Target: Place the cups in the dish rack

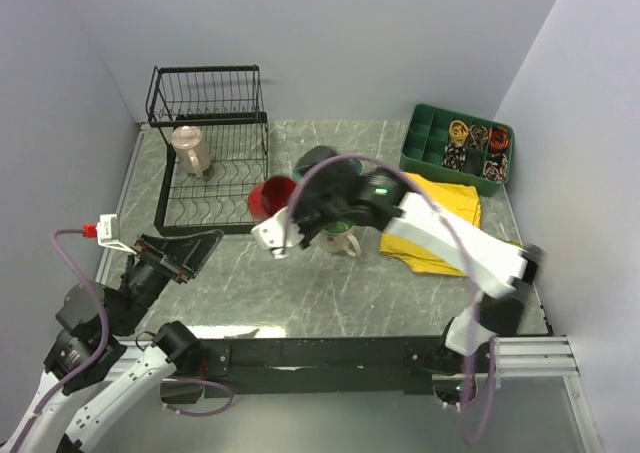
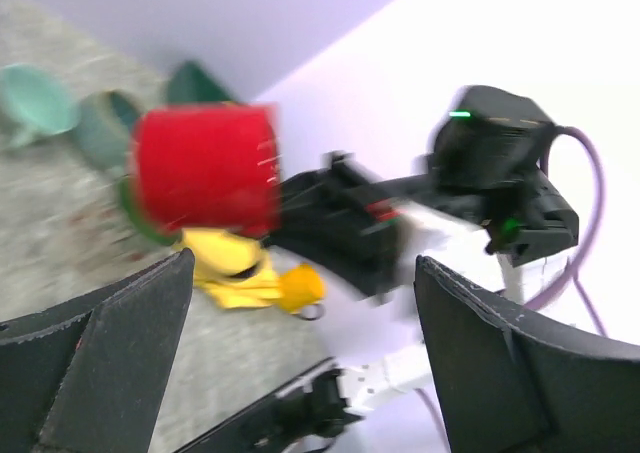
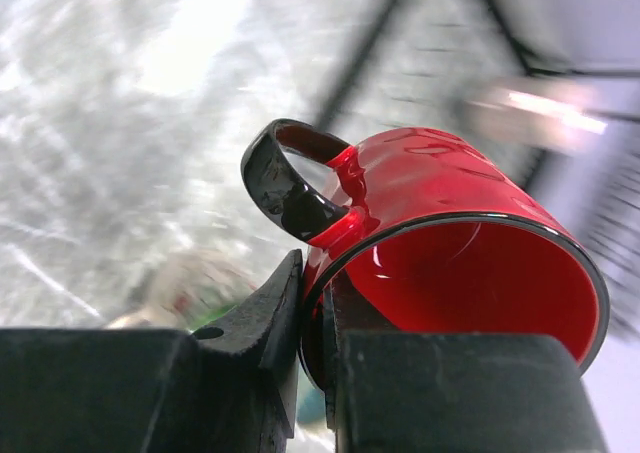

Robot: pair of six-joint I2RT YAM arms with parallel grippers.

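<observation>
The red mug's black handle [image 3: 268, 180] is clear of the robot's right gripper, so the left gripper should keep moving toward the mug [image 1: 270, 197] and close on that handle.
My right gripper [image 1: 283, 216] is shut on the rim of a red mug [image 1: 269, 198] with a black handle. It holds the mug in the air just right of the black wire dish rack [image 1: 210, 153]. The right wrist view shows one finger inside and one outside the red mug's [image 3: 450, 223] wall. A beige mug [image 1: 190, 149] stands in the rack. A cream mug with green inside [image 1: 341, 239] and a dark teal mug [image 1: 314, 160] are partly hidden by the right arm. My left gripper [image 1: 188, 251] is open and empty near the rack's front left corner. The blurred left wrist view shows the red mug [image 2: 205, 168] and two teal mugs [image 2: 38, 98].
A yellow cloth [image 1: 445, 223] lies at the right under the right arm. A green compartment tray [image 1: 424, 143] with small items stands at the back right. Walls close in the table on the left, back and right.
</observation>
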